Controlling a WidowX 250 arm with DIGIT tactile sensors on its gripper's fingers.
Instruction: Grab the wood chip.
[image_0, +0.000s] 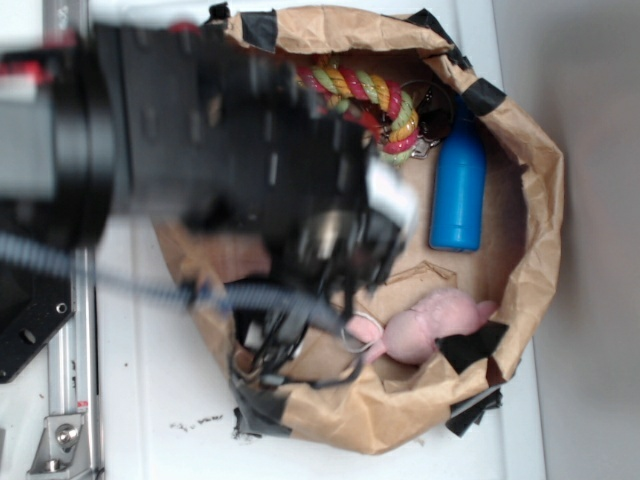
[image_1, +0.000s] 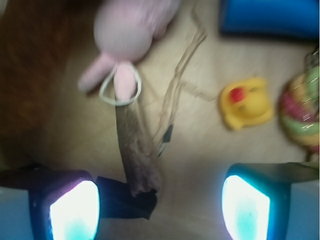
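Note:
My open fingers are in line with the wood chip's narrow width (image_1: 134, 145). My gripper should keep going down until the wood chip's near end (image_1: 144, 183) is inside them, then close.
The wood chip (image_1: 134, 145) is a dark brown rough sliver lying flat on the paper floor, running from the pink plush toy (image_1: 125, 35) down toward my fingers. Its near end rests on a black tape patch (image_1: 125, 202). My gripper (image_1: 159, 210) is open and empty, with the glowing pads (image_1: 74, 210) wide apart; the chip's near end lies between them, closer to the left pad. In the exterior view the blurred arm (image_0: 250, 170) hides the chip, and the gripper (image_0: 330, 265) hangs over the bag next to the plush toy (image_0: 430, 325).
A brown paper bag wall (image_0: 530, 200) with black tape rings the area. Inside lie a blue bottle (image_0: 458, 190), a coloured rope toy (image_0: 375, 100), a yellow rubber duck (image_1: 246, 102) and a tan crumpled paper ridge (image_1: 177, 85) beside the chip.

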